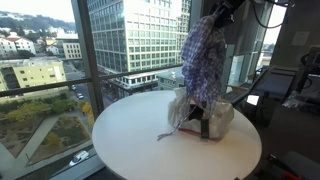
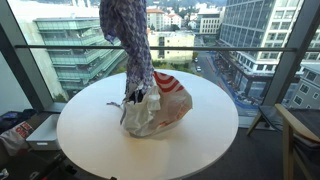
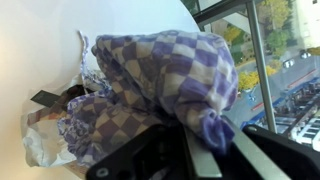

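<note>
The checkered cloth is high in my gripper, but its lower end [image 2: 139, 92] sits in the plastic bag, so I should bring it down onto the bag [image 2: 160, 108] and open.
My gripper [image 3: 205, 135] is shut on a purple-and-white checkered cloth [image 3: 160, 75]. It holds the cloth high above a round white table [image 1: 130, 140]. The cloth hangs long in both exterior views [image 1: 203, 55] [image 2: 130, 45]. Its lower end reaches into a crumpled white plastic bag [image 2: 160, 110] with red print, which sits near the table's middle [image 1: 205, 118]. In the wrist view the bag [image 3: 45, 140] lies below the cloth. The gripper itself is at the top edge of an exterior view [image 1: 222, 8], mostly hidden by cloth.
The table [image 2: 90, 140] stands beside tall glass windows with dark frames [image 2: 30, 60] and city buildings outside. A wooden chair [image 2: 298, 140] stands at one side. A monitor and desk [image 1: 285, 85] stand behind the table. Bags lie on the floor [image 2: 12, 128].
</note>
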Motion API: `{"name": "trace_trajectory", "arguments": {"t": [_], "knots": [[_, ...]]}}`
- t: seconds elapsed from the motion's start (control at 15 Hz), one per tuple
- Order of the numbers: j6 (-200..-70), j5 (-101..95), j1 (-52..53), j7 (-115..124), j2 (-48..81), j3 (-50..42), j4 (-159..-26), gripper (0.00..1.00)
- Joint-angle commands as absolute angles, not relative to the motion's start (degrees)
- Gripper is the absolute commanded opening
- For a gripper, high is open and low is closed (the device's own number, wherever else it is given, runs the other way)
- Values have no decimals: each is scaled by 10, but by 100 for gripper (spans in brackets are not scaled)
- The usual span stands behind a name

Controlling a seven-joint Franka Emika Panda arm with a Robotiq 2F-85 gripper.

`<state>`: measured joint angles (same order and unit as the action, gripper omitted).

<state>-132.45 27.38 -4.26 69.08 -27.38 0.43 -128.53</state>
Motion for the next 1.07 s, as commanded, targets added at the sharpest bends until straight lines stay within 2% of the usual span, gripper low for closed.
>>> {"name": "trace_trajectory", "arguments": {"t": [0.0, 1.0], "knots": [[-1360, 270, -61, 727, -289, 6, -1283, 7], [-1440, 285, -9, 667, -163, 25, -1370, 7]]}}
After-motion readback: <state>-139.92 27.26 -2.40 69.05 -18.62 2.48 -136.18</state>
